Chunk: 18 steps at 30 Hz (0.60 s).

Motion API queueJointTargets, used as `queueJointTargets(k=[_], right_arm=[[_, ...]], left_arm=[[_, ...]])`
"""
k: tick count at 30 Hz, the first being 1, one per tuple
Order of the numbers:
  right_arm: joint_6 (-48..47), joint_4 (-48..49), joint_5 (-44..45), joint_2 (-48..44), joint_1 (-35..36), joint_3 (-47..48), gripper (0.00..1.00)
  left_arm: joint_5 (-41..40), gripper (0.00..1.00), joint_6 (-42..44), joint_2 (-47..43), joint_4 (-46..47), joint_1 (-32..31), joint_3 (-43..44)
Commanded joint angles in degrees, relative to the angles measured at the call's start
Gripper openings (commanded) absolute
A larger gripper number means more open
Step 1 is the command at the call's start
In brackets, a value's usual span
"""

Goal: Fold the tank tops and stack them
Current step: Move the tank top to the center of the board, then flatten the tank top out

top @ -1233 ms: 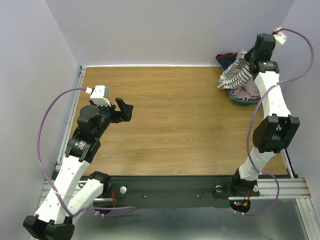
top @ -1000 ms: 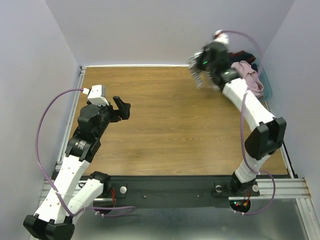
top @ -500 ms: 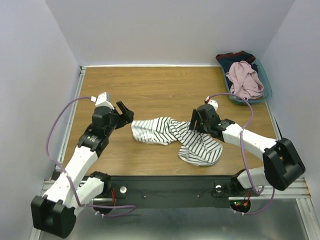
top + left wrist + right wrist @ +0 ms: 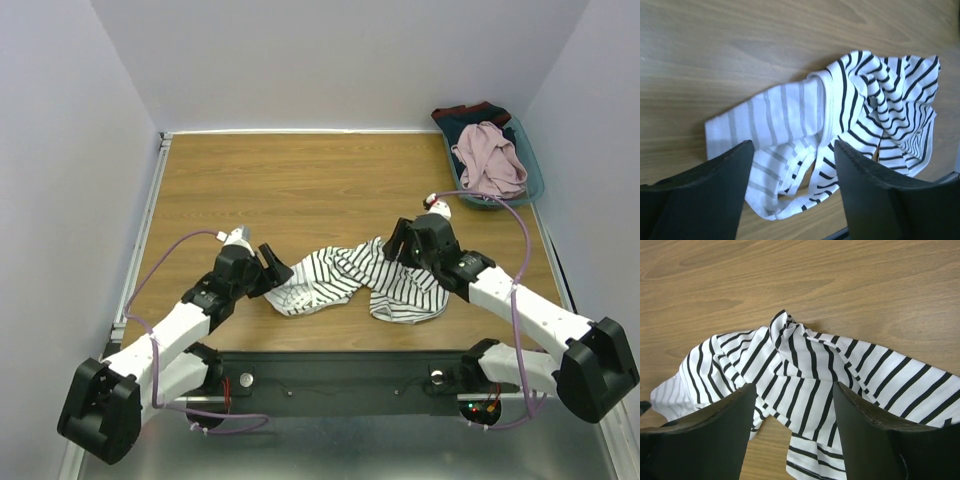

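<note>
I can see that the striped tank top lies crumpled across the front, so my left gripper should swing its pale end to the back before both grippers lift it open.
The white tank top with black stripes lies crumpled on the wooden table near the front middle. My left gripper is open at its left end; in the left wrist view the striped cloth lies between and beyond the fingers, untouched by them. My right gripper hovers open over the right half; the stripes fill the gap between its jaws. The pink-mauve tank top lies heaped in the bin at the back right.
A teal bin stands at the back right corner, with dark navy-and-red clothing behind the pink top. A black rail runs along the table's near edge, close to the striped cloth. Metal rails border both sides.
The right arm carried the striped top out of the bin to the front middle of the table and let it go. The left arm came forward to the cloth's left end.
</note>
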Motion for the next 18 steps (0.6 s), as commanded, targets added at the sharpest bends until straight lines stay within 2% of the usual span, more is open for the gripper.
queueJointTargets(k=[1, 3, 6, 9, 11, 12, 13, 14, 15, 18], right_arm=[[0.29, -1.43, -3.99, -1.08, 1.48, -1.31, 0.61], [1.17, -2.04, -5.23, -0.64, 2.27, -2.37, 0.56], [3.2, -2.13, -4.8, -0.73, 4.82, -4.64, 0.56], [3.2, -2.04, -3.57, 0.41, 5.53, -5.27, 0.56], [2.33, -1.95, -2.07, 2.25, 5.61, -4.66, 0.6], [1.89, -2.04, -1.63, 2.96, 5.61, -3.61, 0.61], [1.01, -2.04, -0.41, 4.88, 5.61, -3.08, 0.64], [0.66, -1.95, 0.04, 5.86, 5.61, -2.38, 0.64], [0.39, -1.95, 0.56, 7.0, 5.61, -1.76, 0.64], [-0.84, -1.87, 2.94, 11.99, 5.61, 1.05, 0.64]], left_arm=[[-2.5, 0.84, -5.24, 2.32, 3.47, -4.26, -2.11], [-3.9, 0.87, -7.17, 4.17, 3.56, -5.41, -2.47], [-5.4, 0.88, -7.97, 7.85, 4.09, -5.77, -1.6], [-8.48, 0.83, -7.89, 12.16, 5.32, -5.68, 0.52], [-10.4, 0.69, -6.57, 16.97, 5.58, -5.42, 4.81], [-10.94, 0.51, -5.79, 18.83, 5.67, -5.16, 8.48], [-11.2, 0.39, -4.56, 22.68, 6.02, -4.72, 10.43], [-11.56, 0.14, -4.02, 24.63, 6.28, -3.24, 14.28], [-11.82, 0.0, -3.58, 26.65, 6.46, -2.27, 16.49], [-12.52, 0.0, -1.13, 34.83, 6.37, 1.34, 23.61]])
